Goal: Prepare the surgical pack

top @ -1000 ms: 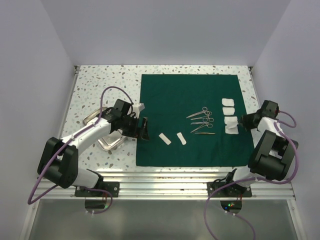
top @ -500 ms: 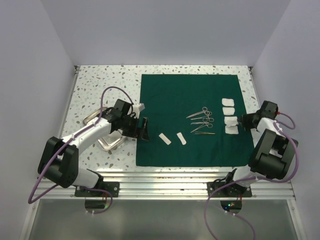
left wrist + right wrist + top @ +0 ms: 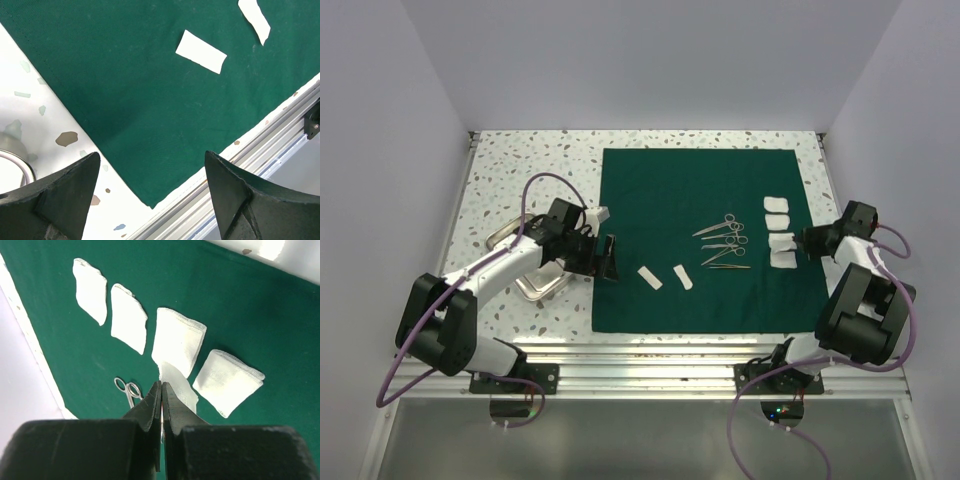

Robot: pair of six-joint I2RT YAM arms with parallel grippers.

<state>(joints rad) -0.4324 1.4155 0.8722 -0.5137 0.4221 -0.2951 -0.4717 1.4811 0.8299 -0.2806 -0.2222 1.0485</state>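
Note:
The gauze flap in my right gripper (image 3: 177, 383) is slanting crooked next to the nearest pad. Next, I lay it over that pad (image 3: 783, 260), then turn and take hold of the gauze's edge again.
The dark green drape (image 3: 700, 240) lies flat as a big sheet. Several steel scissor-like instruments (image 3: 725, 240) lie on its middle, and several white gauze pads (image 3: 778, 230) lie in a row at its right. My right gripper (image 3: 807, 240) is shut at the right end of that row. In the right wrist view its jaws (image 3: 162, 385) pinch a thin gauze flap (image 3: 175, 382) of the third pad (image 3: 179, 340). My left gripper (image 3: 610, 258) is open and empty, above the drape's near left corner (image 3: 150, 202). The small metal tray (image 3: 542, 287) lies under my left arm.
Two white strips (image 3: 650, 278) (image 3: 683, 277) lie on the drape's near part; they also show in the left wrist view (image 3: 201, 51) (image 3: 255, 19). The tray's rim (image 3: 12, 160) sits left of the drape. A metal rail (image 3: 650, 350) runs along the table's near edge.
My right wrist has shifted slightly at the gauze row. The left arm has not moved.

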